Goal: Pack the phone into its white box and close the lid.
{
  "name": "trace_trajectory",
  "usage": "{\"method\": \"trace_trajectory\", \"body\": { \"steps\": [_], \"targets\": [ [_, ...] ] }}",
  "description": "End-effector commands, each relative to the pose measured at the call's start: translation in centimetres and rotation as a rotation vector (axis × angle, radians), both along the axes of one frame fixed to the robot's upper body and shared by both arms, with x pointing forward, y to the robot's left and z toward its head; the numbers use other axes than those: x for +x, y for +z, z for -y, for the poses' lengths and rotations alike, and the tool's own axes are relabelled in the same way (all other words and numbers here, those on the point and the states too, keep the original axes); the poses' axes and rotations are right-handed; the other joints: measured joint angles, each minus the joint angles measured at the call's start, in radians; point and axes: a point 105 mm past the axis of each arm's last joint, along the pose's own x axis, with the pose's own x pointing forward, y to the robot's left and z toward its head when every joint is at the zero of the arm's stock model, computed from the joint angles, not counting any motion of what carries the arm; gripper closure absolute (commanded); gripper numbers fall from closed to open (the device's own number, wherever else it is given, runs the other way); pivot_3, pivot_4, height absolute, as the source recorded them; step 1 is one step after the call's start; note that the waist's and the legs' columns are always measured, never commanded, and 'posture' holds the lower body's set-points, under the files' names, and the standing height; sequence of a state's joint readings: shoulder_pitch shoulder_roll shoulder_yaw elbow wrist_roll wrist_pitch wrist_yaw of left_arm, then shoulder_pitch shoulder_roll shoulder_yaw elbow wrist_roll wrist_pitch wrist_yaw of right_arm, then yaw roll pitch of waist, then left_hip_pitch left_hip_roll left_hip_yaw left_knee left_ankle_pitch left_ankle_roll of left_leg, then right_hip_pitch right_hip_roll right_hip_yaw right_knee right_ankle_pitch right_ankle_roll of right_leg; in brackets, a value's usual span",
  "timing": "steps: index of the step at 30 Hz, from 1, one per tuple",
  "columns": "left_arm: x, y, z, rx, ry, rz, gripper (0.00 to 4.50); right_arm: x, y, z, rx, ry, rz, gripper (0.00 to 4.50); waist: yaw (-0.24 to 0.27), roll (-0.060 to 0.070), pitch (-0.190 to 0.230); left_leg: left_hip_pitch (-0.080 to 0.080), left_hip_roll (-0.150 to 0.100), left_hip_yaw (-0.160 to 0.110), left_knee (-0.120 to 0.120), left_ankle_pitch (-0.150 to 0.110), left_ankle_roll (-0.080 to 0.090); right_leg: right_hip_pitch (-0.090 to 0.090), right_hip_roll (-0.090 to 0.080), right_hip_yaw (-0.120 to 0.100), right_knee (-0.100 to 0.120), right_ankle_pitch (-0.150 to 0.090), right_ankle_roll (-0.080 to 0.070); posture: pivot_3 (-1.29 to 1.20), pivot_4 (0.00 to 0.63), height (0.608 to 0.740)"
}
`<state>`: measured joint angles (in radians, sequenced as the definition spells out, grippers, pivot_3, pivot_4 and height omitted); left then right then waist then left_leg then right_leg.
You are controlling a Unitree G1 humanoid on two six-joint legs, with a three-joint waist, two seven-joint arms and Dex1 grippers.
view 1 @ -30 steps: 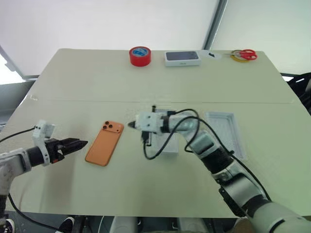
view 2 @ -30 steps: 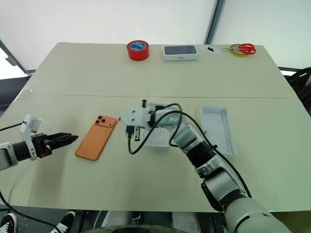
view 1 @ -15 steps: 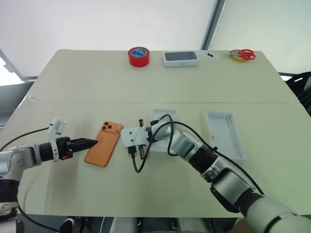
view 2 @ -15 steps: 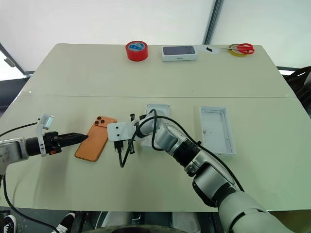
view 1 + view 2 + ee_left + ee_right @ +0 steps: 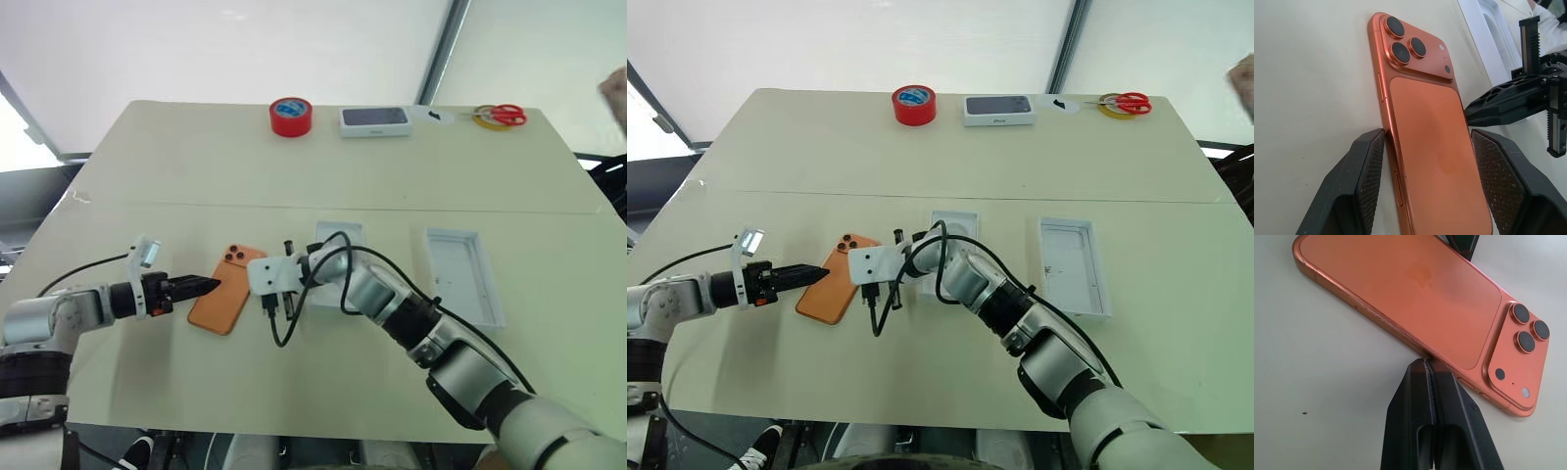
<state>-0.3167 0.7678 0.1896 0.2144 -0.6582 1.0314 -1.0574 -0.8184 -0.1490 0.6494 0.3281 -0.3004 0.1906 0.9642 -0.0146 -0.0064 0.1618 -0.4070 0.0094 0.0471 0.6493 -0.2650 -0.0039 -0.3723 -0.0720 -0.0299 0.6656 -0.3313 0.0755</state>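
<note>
My gripper is going to lower the phone (image 5: 222, 296), and the phone will settle down inside the box's sides, because a raised rim goes around the white piece's oval hollow (image 5: 1495, 25).
The orange phone (image 5: 227, 296) lies flat on the table, back up, its three lenses (image 5: 1404, 42) at the far end. My left gripper (image 5: 1427, 138) is open, one finger on either side of the phone's long left edge, near its middle, not pressing it. My right gripper (image 5: 1426, 363) is shut, and its tip rests against the phone's long right edge. The lid (image 5: 465, 275), a shallow white tray with faint marks, lies to the right. A white piece with an oval recess (image 5: 336, 233) shows behind my right forearm. I cannot tell whether it sits in the white box.
Along the table's far edge stand a red tape roll (image 5: 291, 116), a white box with a dark phone picture (image 5: 373, 121), and red scissors on a yellow tape ring (image 5: 500, 116). A black cable loop (image 5: 284, 328) hangs from my right wrist. A person's hand (image 5: 617, 93) shows at the far right.
My left gripper has moved right until its fingers straddle the phone's left edge. My right gripper has come down and to the left onto the phone's right edge. The camera has shifted slightly.
</note>
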Motion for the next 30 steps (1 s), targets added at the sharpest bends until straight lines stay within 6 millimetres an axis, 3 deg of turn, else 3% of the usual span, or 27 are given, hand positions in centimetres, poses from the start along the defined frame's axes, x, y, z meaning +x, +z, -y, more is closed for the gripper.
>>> {"method": "trace_trajectory", "body": {
  "steps": [1,8,12,16,19,25,29,30],
  "targets": [
    [-1.2,-1.5,3.1,-0.109,-0.082,-0.163,1.56,0.3,0.8,-0.3,0.042,-0.016,0.023,4.47,0.000,0.000,0.000,0.000,0.000,0.000,0.000,0.000,0.000,0.000,0.000,0.000,0.000,0.000,0.000,0.00,0.150,0.740],
    [-1.0,-1.7,3.6,-0.006,-0.086,-0.159,1.56,0.5,0.8,-0.2,0.046,-0.015,0.035,4.47,0.000,0.000,0.000,0.000,0.000,0.000,0.000,0.000,0.000,0.001,0.000,0.000,0.000,0.000,0.000,0.00,0.150,0.740],
    [-0.7,-0.6,4.8,-0.034,-0.101,-0.138,1.56,0.7,0.8,0.0,0.047,-0.022,0.042,4.47,0.003,-0.001,0.000,0.000,0.000,0.000,0.001,0.000,0.000,0.001,0.000,0.000,0.000,0.000,0.000,0.00,0.150,0.740],
    [0.1,-1.2,5.0,0.062,-0.071,-0.120,1.56,0.8,0.7,0.2,0.042,-0.023,0.051,4.47,0.002,-0.001,0.000,-0.001,-0.001,0.000,0.001,0.001,-0.001,0.002,0.000,0.000,0.000,0.000,0.000,0.00,0.150,0.740],
    [-0.2,-1.0,5.5,0.037,-0.086,-0.114,1.56,0.9,0.6,0.3,0.036,-0.022,0.067,4.47,0.002,-0.001,0.000,-0.001,0.000,-0.001,0.001,0.001,-0.001,0.003,0.000,0.000,0.001,0.000,0.000,0.00,0.150,0.740],
    [-0.1,-0.6,4.2,-0.120,-0.001,-0.138,1.56,1.0,0.6,0.6,0.038,-0.035,0.063,4.47,0.000,-0.001,0.000,-0.001,0.000,0.000,0.001,0.001,-0.001,0.002,0.000,0.000,0.001,0.000,0.000,0.00,0.150,0.740],
    [-0.2,-1.1,4.3,-0.147,0.004,-0.167,1.56,0.9,0.6,0.6,0.038,-0.030,0.066,4.47,-0.002,-0.001,0.000,-0.001,0.000,0.000,0.001,0.001,-0.002,0.002,0.000,0.000,0.001,0.000,0.000,0.00,0.150,0.740],
    [-0.3,-1.0,4.6,-0.164,-0.004,-0.176,2.09,0.9,0.6,0.5,0.040,-0.030,0.065,4.50,-0.002,-0.001,0.000,-0.001,0.000,0.000,0.001,0.001,-0.002,0.002,0.000,0.000,0.001,0.000,0.000,0.00,0.150,0.740]
  ]
}}
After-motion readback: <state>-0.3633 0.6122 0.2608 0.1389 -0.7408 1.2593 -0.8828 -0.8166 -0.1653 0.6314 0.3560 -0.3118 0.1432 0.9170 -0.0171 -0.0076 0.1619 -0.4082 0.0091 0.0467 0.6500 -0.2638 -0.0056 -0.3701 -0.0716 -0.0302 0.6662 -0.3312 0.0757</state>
